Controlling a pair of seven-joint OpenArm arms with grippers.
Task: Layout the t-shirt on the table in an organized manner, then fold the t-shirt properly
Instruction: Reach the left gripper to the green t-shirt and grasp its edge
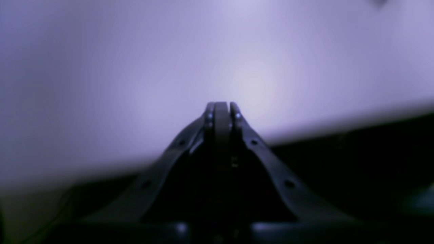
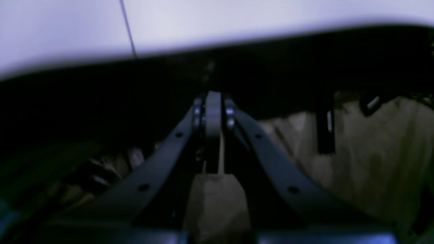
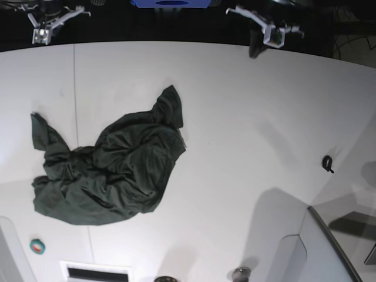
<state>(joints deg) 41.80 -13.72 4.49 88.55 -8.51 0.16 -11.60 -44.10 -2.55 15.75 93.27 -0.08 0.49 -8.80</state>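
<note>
The t-shirt's nearest narrow end (image 3: 168,108) sticks out clear of the heap, so my left gripper should go on moving toward that end's tip (image 3: 171,94) and close there.
The dark green t-shirt (image 3: 111,176) lies crumpled in a heap on the left half of the white table (image 3: 235,147), one end reaching toward the far side. My left gripper (image 1: 222,105) is shut with nothing in it, hovering at the table's far edge, well right of the shirt (image 3: 257,46). My right gripper (image 2: 213,95) is also shut and empty, beyond the far left edge (image 3: 41,34), with the table's dark seam (image 2: 128,30) ahead of it. Only the left wrist view shows the t-shirt, just a blurred tip at the top right.
A small black object (image 3: 327,163) lies near the table's right side. A green tape roll (image 3: 37,246) sits at the near left corner, with a white slotted plate (image 3: 97,273) beside it. A grey panel (image 3: 320,247) rises at the near right.
</note>
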